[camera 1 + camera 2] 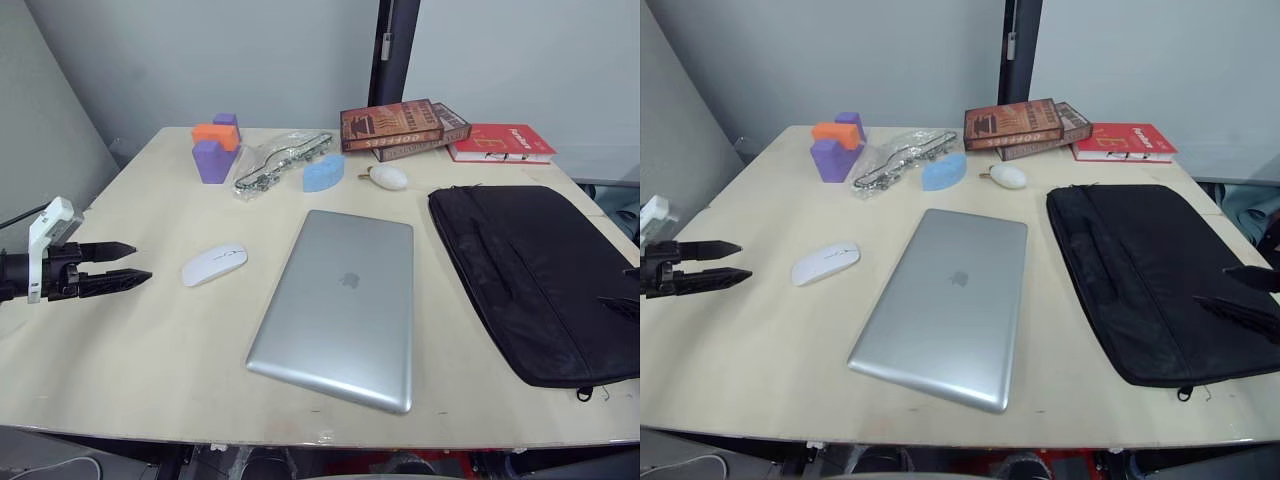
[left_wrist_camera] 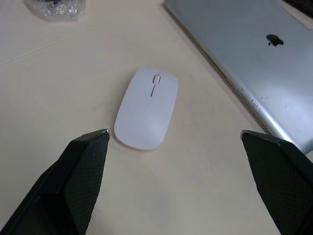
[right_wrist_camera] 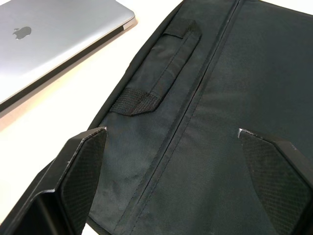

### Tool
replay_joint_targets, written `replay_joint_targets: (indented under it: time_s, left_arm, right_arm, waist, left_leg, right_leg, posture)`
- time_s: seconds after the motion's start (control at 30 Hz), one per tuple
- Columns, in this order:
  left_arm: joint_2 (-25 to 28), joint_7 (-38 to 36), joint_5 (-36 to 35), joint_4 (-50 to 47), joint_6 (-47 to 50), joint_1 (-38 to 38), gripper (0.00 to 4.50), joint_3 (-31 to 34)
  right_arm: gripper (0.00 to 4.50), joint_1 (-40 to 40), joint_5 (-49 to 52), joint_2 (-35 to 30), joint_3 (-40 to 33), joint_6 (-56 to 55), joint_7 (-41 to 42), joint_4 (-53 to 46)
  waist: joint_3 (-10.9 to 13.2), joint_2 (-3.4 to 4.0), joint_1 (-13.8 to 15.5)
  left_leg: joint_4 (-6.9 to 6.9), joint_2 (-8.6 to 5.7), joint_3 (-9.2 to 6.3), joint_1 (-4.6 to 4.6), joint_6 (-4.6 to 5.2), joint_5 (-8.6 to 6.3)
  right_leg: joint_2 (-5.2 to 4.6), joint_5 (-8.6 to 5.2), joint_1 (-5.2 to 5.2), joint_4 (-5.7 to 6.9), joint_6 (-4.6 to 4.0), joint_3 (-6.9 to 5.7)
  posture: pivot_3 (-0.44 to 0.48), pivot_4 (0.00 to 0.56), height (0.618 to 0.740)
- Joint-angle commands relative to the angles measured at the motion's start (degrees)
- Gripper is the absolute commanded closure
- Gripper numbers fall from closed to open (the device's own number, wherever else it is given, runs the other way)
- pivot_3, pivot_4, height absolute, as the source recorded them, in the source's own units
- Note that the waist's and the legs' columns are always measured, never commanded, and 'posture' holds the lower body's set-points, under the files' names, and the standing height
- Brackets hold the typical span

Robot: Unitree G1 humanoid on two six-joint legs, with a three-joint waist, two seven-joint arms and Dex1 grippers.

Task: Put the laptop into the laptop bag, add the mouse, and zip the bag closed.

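I expect the silver laptop (image 1: 340,305) to slide all the way in at the black bag's long edge when I push it, because the strap handle (image 1: 490,256) runs along that edge, which faces the laptop.
The silver laptop (image 1: 338,305) lies shut at the table's middle, apple logo up. To its left rests the flat white mouse (image 1: 214,264), also seen close up as the mouse (image 2: 146,107). The black laptop bag (image 1: 535,275) lies flat on the right, strap handle (image 3: 161,73) on top. My left gripper (image 1: 125,265) hovers open at the left edge, pointing at the mouse and a short way from it. My right gripper (image 1: 1240,295) is open above the bag's right part, holding nothing.
At the back stand purple and orange foam blocks (image 1: 214,148), a clear plastic packet (image 1: 280,163), a blue foam piece (image 1: 323,173), a white egg-shaped lump (image 1: 387,177) and stacked books (image 1: 405,128) with a red book (image 1: 502,142). Grey walls rise behind the table.
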Motion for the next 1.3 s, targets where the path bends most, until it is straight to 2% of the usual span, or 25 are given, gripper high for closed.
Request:
replay_joint_targets:
  time_s: [0.03, 0.13, 0.23, 0.4, 0.53, 0.6, 0.7, 0.83, 0.93, 1.03, 1.3]
  left_arm:
    - [-0.81, -0.43, -2.35, -1.86, 7.40, -3.28, 0.00, -2.89]
    - [-2.09, -1.30, -6.06, -3.98, 17.93, -7.16, 0.00, -6.13]
    - [-5.29, -1.29, -8.76, -3.36, 29.27, -14.06, 0.00, -11.57]
    - [-10.29, -0.41, -7.04, 2.05, 38.03, -22.07, 0.00, -20.14]
    - [-10.31, -0.88, -6.67, 3.66, 38.19, -23.43, 0.00, -21.82]
    - [-16.63, 0.99, -4.92, 12.37, 41.76, -30.40, 0.00, -24.52]
    - [-21.22, 0.77, -1.16, 17.72, 40.92, -34.39, 0.00, -29.69]
    - [-26.31, 1.44, 0.74, 26.56, 40.00, -39.00, 0.00, -29.46]
    - [-27.82, 0.57, 2.64, 29.98, 38.62, -40.44, 0.00, -29.91]
    - [-31.30, 2.37, 6.02, 36.21, 34.09, -42.30, 0.00, -29.78]
    - [-36.97, 4.26, 11.48, 45.36, 28.37, -45.46, 0.00, -27.96]
  right_arm:
    - [0.02, -0.70, 1.19, 0.11, -1.64, 0.29, -0.83, -2.77]
    - [0.02, -2.62, 3.45, 0.27, -1.34, 1.90, -1.91, -5.59]
    - [0.78, -4.73, 5.81, 0.91, 0.97, 3.33, -3.63, -9.73]
    - [2.49, -8.37, 7.24, 1.97, 6.78, 3.60, -6.62, -13.98]
    - [3.85, -8.83, 7.45, 2.09, 7.43, 3.71, -7.36, -14.43]
    - [4.47, -14.05, 4.87, 3.42, 16.38, 0.35, -10.65, -16.56]
    - [4.47, -18.46, 2.78, 5.16, 24.84, -1.55, -12.56, -18.27]
    - [4.47, -19.11, -0.32, 6.38, 32.22, -4.01, -12.65, -18.60]
    - [4.47, -19.28, -1.27, 6.70, 34.16, -4.98, -12.70, -18.20]
    - [4.47, -22.86, -8.82, 8.11, 42.36, -7.41, -16.44, -13.38]
    - [4.47, -28.12, -18.60, 11.46, 53.97, -9.55, -18.93, -7.93]
  waist:
    - [0.00, 0.00, 0.00]
    - [0.00, 0.01, 0.12]
    - [-0.02, 0.01, 0.27]
    - [-0.06, 0.03, 0.79]
    - [-0.06, 0.02, 0.67]
    - [-0.09, 0.00, 0.89]
    - [-0.11, 0.05, 1.63]
    - [-0.09, 0.01, 1.69]
    - [-0.09, 0.00, 1.82]
    - [-0.10, -0.01, 1.70]
    - [-0.10, -0.02, 1.64]
  left_leg:
    - [-0.01, 0.00, 0.00, 0.00, 0.00, 0.00]
    - [0.08, 0.00, 0.00, 0.01, -0.01, 0.01]
    - [0.12, 0.00, 0.00, 0.03, -0.01, 0.01]
    - [0.17, -0.03, 0.00, 0.00, 0.01, 0.03]
    - [0.06, -0.04, 0.00, -0.10, 0.00, 0.02]
    - [0.02, -0.04, -0.01, -0.10, 0.00, 0.02]
    - [0.17, -0.17, -0.02, -0.03, 0.07, 0.20]
    - [0.16, -0.33, -0.02, -0.15, 0.17, 0.29]
    - [0.12, -0.34, -0.02, -0.20, 0.16, 0.29]
    - [0.07, -0.34, -0.03, -0.17, 0.16, 0.29]
    - [0.17, -0.40, -0.13, -0.10, 0.16, 0.29]
  right_leg:
    - [0.00, 0.00, 0.00, 0.01, 0.00, 0.00]
    - [0.00, 0.00, 0.00, 0.11, 0.00, -0.01]
    - [0.00, 0.00, 0.00, 0.15, -0.01, 0.00]
    - [0.00, 0.01, 0.01, 0.16, 0.01, 0.00]
    - [0.01, 0.03, 0.00, -0.01, 0.04, 0.01]
    - [0.01, 0.04, 0.05, -0.10, 0.07, 0.00]
    - [-0.15, 0.12, 0.10, 0.09, 0.11, -0.03]
    - [-0.29, 0.18, 0.13, 0.02, 0.22, -0.02]
    - [-0.29, 0.19, 0.13, -0.06, 0.24, -0.03]
    - [-0.29, 0.21, 0.17, -0.13, 0.27, -0.03]
    - [-0.33, 0.27, 0.38, -0.16, 0.31, -0.09]
  posture:
    - [0.000, 0.150, 0.740]
    - [0.000, 0.150, 0.740]
    - [0.000, 0.150, 0.740]
    - [0.000, 0.150, 0.740]
    - [0.000, 0.150, 0.740]
    - [0.000, 0.150, 0.740]
    - [0.000, 0.150, 0.740]
    - [0.000, 0.150, 0.740]
    - [0.000, 0.150, 0.740]
    - [0.000, 0.150, 0.740]
    - [0.000, 0.150, 0.740]
